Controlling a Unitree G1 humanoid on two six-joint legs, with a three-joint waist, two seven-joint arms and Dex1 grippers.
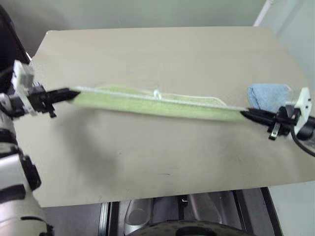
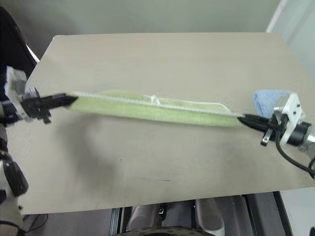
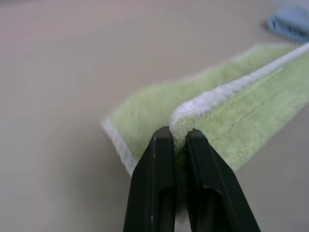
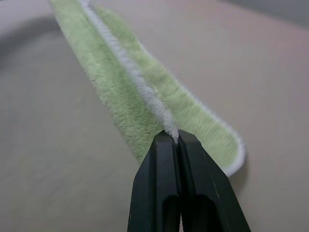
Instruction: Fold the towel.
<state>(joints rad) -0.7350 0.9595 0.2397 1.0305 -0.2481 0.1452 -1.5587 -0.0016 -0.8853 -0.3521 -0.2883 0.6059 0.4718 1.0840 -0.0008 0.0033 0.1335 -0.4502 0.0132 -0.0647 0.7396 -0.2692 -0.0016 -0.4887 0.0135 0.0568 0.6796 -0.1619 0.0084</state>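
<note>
I should move my left gripper back together with my right gripper, lower the hem and line up both layers, because the towel's far hem [image 1: 211,98] shows beyond the raised hem [image 1: 128,95].
The light green towel [image 1: 157,104] with white edging hangs stretched taut between my two grippers, just above the beige table [image 1: 147,54]. Its lower part trails toward the tabletop behind the raised edge. A small white loop [image 1: 157,93] sits at the middle of the top edge. My left gripper [image 1: 74,93] is shut on the towel's left corner, and the left wrist view shows the white hem [image 3: 203,99] pinched between its fingers [image 3: 154,188]. My right gripper [image 1: 244,114] is shut on the right corner [image 4: 170,128].
A small light blue towel [image 1: 268,97] lies folded on the table just behind my right gripper. The table's front edge [image 1: 162,194] is near me, with dark equipment [image 1: 172,216] below it. A pale wall [image 1: 147,12] stands beyond the far edge.
</note>
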